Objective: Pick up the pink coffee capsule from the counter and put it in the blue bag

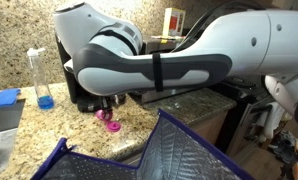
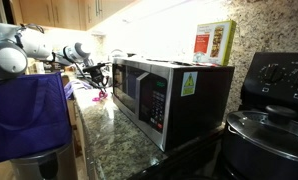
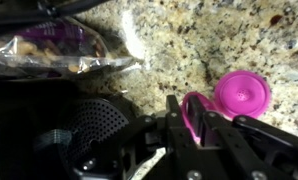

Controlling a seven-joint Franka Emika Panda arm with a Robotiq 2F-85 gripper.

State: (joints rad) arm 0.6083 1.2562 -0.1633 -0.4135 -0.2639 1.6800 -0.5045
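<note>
Next, my gripper opens and moves toward the coffee maker, because it is closing at the rim (image 3: pixel 193 111) of the pink coffee capsule without getting a hold on it. It should then close on one side of the capsule (image 1: pixel 101 113), with one finger inside its opening, before lifting.
My gripper (image 3: pixel 187 104) is closing at the rim of a pink coffee capsule (image 3: pixel 195 97) without a hold on it, low over the granite counter (image 3: pixel 189 40). A second round pink piece (image 3: pixel 242 95) lies on the counter just beside it. In an exterior view the gripper (image 1: pixel 106 104) hangs over the pink piece on the counter (image 1: pixel 112 125), with the unheld capsule (image 1: pixel 101 113) at its tips. The blue bag (image 1: pixel 174 150) stands open in front, its quilted silver lining showing. It also shows in an exterior view (image 2: pixel 29 115), with the gripper (image 2: pixel 92 76) beyond it.
A clear bottle with blue liquid (image 1: pixel 41 80) and a folded blue cloth (image 1: pixel 6 97) stand on the counter. A black coffee maker (image 3: pixel 49 130) is close by the gripper, with a plastic snack bag (image 3: pixel 49 45) behind. A microwave (image 2: pixel 169 95) and a pot (image 2: pixel 269 130) stand further along.
</note>
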